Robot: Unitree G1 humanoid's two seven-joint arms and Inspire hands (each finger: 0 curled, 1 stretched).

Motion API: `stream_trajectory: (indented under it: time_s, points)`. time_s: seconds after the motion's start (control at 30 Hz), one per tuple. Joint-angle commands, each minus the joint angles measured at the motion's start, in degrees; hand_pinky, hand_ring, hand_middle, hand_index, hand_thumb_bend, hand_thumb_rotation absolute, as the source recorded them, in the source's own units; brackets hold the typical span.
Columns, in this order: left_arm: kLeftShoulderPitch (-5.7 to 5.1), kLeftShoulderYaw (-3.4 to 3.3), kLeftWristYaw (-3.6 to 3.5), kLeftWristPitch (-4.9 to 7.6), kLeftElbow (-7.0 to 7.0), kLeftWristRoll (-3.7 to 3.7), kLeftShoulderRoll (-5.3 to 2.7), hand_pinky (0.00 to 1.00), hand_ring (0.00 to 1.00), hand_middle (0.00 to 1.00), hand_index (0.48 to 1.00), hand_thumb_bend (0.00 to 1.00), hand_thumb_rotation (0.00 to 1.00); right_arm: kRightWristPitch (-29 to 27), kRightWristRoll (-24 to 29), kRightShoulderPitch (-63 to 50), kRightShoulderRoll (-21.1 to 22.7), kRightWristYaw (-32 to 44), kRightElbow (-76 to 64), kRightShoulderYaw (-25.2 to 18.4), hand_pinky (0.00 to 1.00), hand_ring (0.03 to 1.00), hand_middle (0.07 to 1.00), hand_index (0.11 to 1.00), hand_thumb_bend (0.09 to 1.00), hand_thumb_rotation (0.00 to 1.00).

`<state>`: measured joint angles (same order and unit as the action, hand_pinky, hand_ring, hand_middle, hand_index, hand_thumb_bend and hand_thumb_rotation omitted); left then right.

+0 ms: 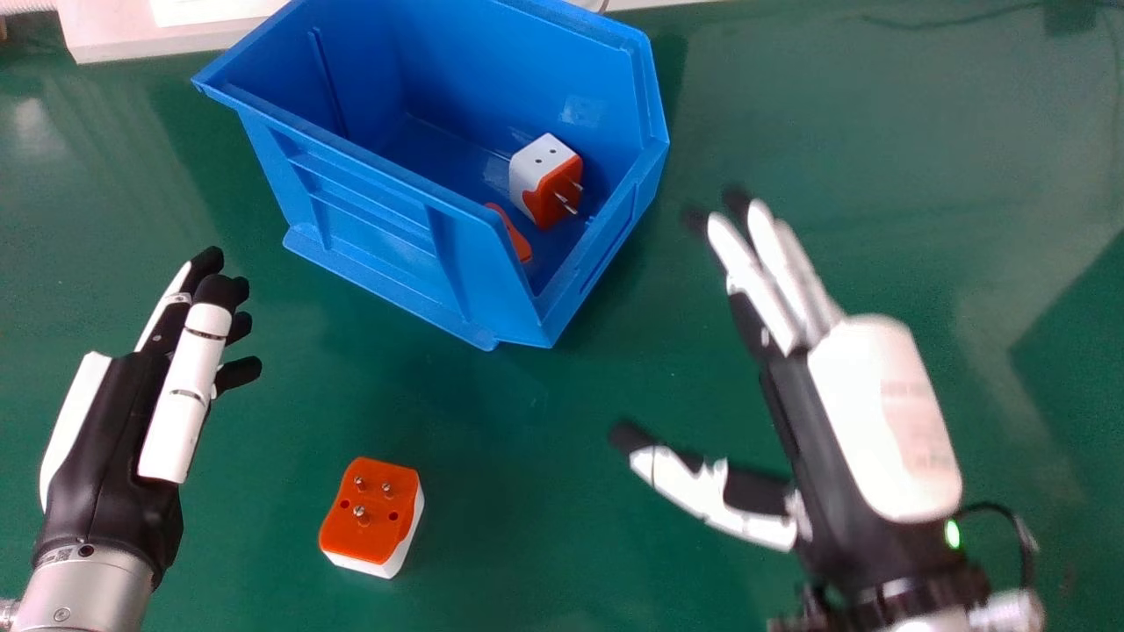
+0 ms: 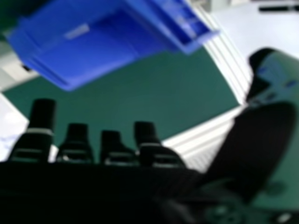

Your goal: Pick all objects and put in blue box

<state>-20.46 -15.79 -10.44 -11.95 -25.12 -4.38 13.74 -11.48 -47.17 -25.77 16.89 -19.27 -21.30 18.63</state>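
Note:
I expect the pins-up adapter (image 1: 371,516) to tip onto its side when I drop it into the blue box, because the other adapter (image 1: 547,181) there lies with its pins sideways.
In the head view my right hand (image 1: 878,412) is open over the table, right of the box, its thumb spread apart from the straight fingers. My left hand (image 1: 114,421) rests open at the left, holding nothing. Between the hands, nearer the left one, an orange and white adapter (image 1: 373,518) lies on the table with its pins up. The blue box (image 1: 369,211) holds another orange and white adapter (image 1: 546,180) and an orange piece (image 1: 514,235) partly hidden by the wall. In the right hand view, the right hand (image 2: 77,147) has nothing in its grasp; beyond it is the blue box (image 2: 93,46).
The green table (image 1: 544,544) extends around the box and under both hands. Behind the box's left corner, a pale object (image 1: 114,35) stands along the table's far edge. A white edge strip (image 2: 201,130) borders the table in the right hand view.

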Motion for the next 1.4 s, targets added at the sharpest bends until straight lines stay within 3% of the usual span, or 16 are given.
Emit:
stream_trajectory:
  time_s: [0.0,0.13,0.33,0.6,0.77,0.9,1.23,1.33,1.37]
  points:
    - [0.1,0.06,0.36,0.69,-1.24,-0.26,-0.34,0.84,0.91,0.93,0.954,0.48,1.0,1.33,-2.82,-3.93,-0.35,1.19,-3.75,0.98,0.81,0.949,0.966,0.907,0.322,0.48]
    - [-0.04,0.02,0.13,1.01,-1.15,-0.52,-0.22,0.84,0.91,0.93,0.954,0.48,1.0,1.29,-5.83,-8.27,-0.35,1.81,-4.52,3.29,0.8,0.935,0.954,0.892,0.328,0.49]
    - [-0.52,-0.15,-0.14,0.95,-1.54,-0.81,-0.05,0.84,0.91,0.93,0.954,0.48,1.0,-2.33,-4.87,-8.75,2.24,4.4,-2.85,5.93,0.77,0.899,0.925,0.865,0.342,0.53]
    - [-1.52,-0.33,-0.33,0.19,-3.26,-1.3,-0.21,0.84,0.91,0.93,0.955,0.49,1.0,-4.4,-3.72,-0.8,3.06,12.06,-0.77,8.84,0.72,0.852,0.883,0.832,0.353,0.57]
    - [-2.13,-0.24,-0.12,-0.28,-4.26,-1.6,-0.32,0.84,0.91,0.93,0.955,0.49,1.0,-3.87,-2.82,5.23,3.1,17.67,0.05,9.14,0.7,0.828,0.857,0.809,0.358,0.54]
    - [-2.36,-0.21,0.07,-0.57,-4.71,-1.73,-0.51,0.84,0.91,0.93,0.956,0.49,1.0,-1.97,-1.83,11.92,1.56,24.53,1.29,10.11,0.67,0.809,0.839,0.79,0.374,0.48]
    - [-2.11,0.31,0.42,-0.91,-5.15,-1.32,-1.0,0.85,0.92,0.94,0.959,0.5,1.0,-5.07,3.87,31.27,-0.11,35.17,11.43,13.35,0.68,0.807,0.839,0.789,0.416,0.36]
    - [-2.13,0.43,0.54,-1.07,-5.48,-1.33,-1.01,0.85,0.92,0.94,0.961,0.5,1.0,-5.37,3.58,35.33,-0.62,36.94,13.12,14.08,0.68,0.808,0.839,0.786,0.435,0.23]
    - [-2.14,0.43,0.55,-1.06,-5.51,-1.35,-1.0,0.85,0.92,0.94,0.962,0.51,1.0,-5.53,3.28,36.44,-0.81,37.13,13.64,14.4,0.68,0.806,0.838,0.783,0.425,0.15]
